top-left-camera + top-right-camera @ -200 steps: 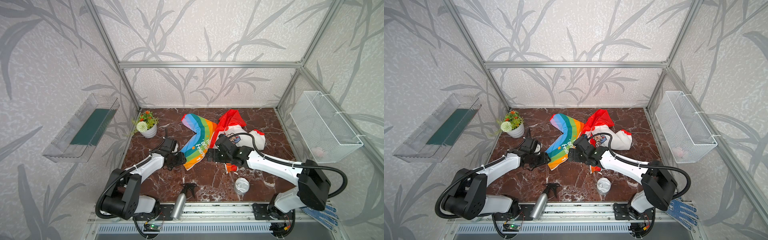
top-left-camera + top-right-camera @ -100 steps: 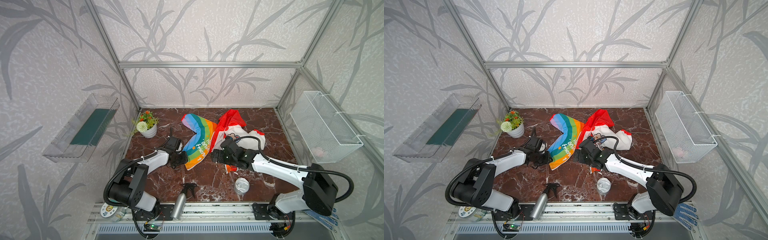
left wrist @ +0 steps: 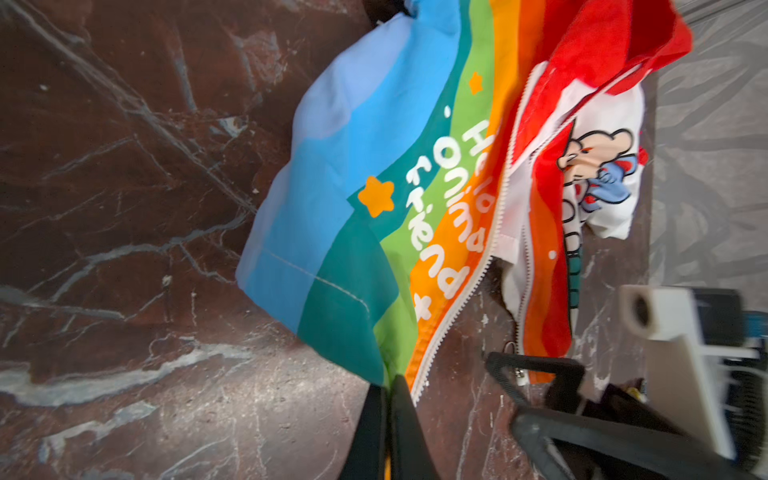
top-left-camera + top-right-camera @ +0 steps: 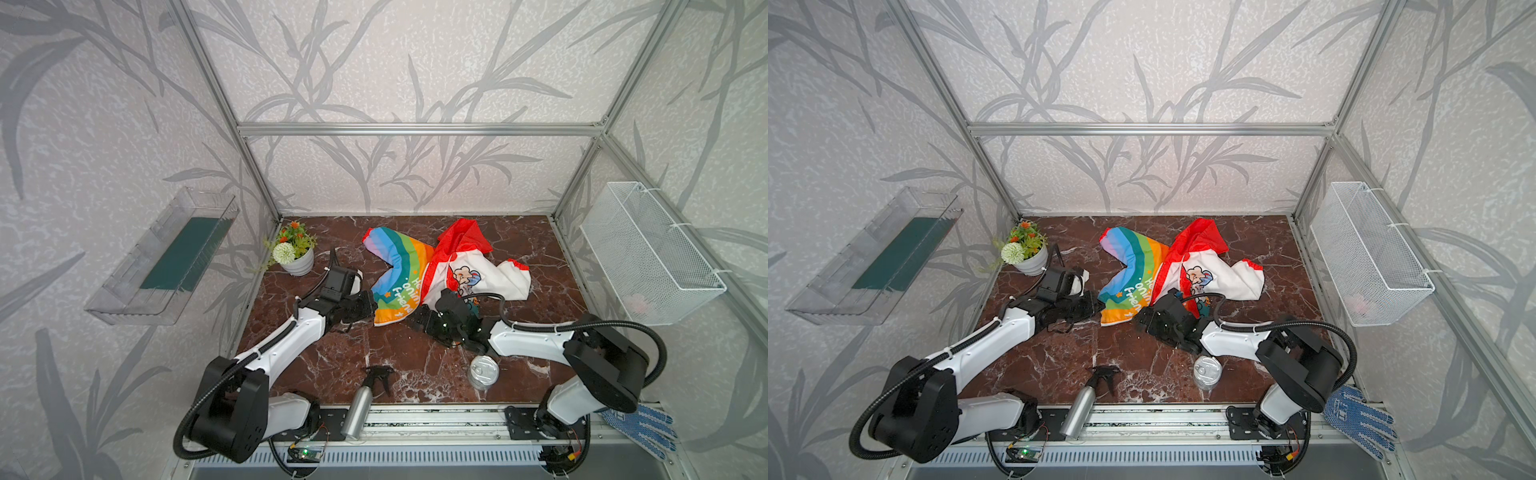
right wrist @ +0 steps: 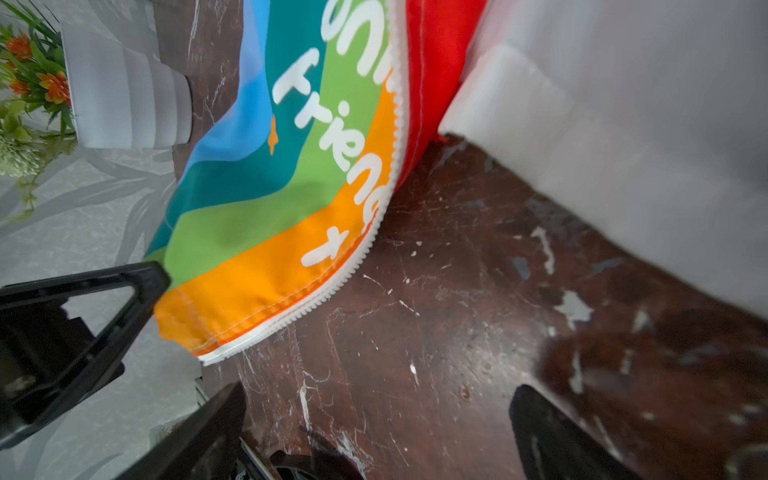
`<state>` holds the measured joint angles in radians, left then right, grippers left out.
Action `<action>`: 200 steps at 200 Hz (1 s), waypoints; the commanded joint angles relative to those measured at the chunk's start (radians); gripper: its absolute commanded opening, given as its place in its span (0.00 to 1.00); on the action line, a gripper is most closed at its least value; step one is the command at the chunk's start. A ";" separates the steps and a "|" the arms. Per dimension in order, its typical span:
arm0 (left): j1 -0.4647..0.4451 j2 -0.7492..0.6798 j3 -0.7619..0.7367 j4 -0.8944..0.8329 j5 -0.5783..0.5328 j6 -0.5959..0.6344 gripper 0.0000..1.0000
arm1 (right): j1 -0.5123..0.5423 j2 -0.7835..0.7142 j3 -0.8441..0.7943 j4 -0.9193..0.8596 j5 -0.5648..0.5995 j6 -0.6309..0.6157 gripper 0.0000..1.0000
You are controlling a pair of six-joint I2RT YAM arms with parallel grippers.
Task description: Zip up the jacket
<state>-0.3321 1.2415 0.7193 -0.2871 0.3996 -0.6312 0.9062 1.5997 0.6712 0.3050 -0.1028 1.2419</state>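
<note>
The robot's left gripper holds the rainbow panel's hem (image 5: 169, 302) next to the white zipper teeth, and the bottom end of the teeth is loose, so the right gripper should first pinch that toothed edge (image 5: 232, 347).
The jacket (image 4: 399, 266) (image 4: 1133, 266) lies unzipped on the marble floor, with its rainbow panel on the left and its red and white cartoon panel on the right. My left gripper (image 4: 372, 305) (image 3: 388, 386) is shut on the rainbow panel's bottom hem corner, beside the white zipper teeth (image 3: 457, 299). My right gripper (image 4: 420, 319) (image 5: 378, 395) is open low over bare floor in front of the gap between the two panels, with nothing between its fingers. The small metal zipper slider (image 3: 515, 361) sits at the bottom of the red panel, next to one right finger.
A potted plant (image 4: 295, 253) stands at the back left. A spray bottle (image 4: 361, 403) and a tin can (image 4: 483, 371) are near the front edge. A wire basket (image 4: 648, 253) hangs on the right wall and a clear shelf (image 4: 166, 257) on the left. A blue dotted glove (image 4: 640, 428) lies off the floor.
My left gripper moved right to the jacket's hem and closed on the rainbow corner. The right gripper stayed open and moved down.
</note>
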 commanded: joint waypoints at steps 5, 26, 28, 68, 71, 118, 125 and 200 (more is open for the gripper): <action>-0.004 -0.043 0.024 -0.050 0.058 -0.050 0.00 | 0.055 0.052 -0.016 0.247 0.032 0.132 0.98; -0.004 -0.047 0.023 -0.050 0.104 -0.065 0.00 | 0.085 0.095 -0.018 0.360 0.037 0.159 0.97; -0.004 -0.045 0.023 -0.050 0.107 -0.065 0.00 | 0.088 0.099 -0.019 0.372 0.040 0.162 0.97; -0.003 -0.054 0.030 -0.046 0.130 -0.081 0.00 | 0.109 0.165 -0.027 0.538 0.086 0.179 0.88; -0.003 -0.054 0.030 -0.045 0.131 -0.083 0.00 | 0.135 0.168 -0.027 0.543 0.088 0.179 0.87; -0.003 -0.052 0.029 -0.034 0.147 -0.099 0.00 | 0.139 0.232 -0.027 0.722 0.102 0.194 0.67; -0.002 -0.053 0.027 -0.028 0.148 -0.103 0.00 | 0.140 0.240 -0.024 0.740 0.102 0.195 0.67; -0.001 -0.053 0.029 -0.008 0.166 -0.122 0.00 | 0.141 0.257 -0.055 0.884 0.188 0.172 0.59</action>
<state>-0.3325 1.2057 0.7193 -0.3126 0.5472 -0.7345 1.0416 1.8545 0.6350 1.1004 0.0299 1.4319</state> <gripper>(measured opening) 0.048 0.614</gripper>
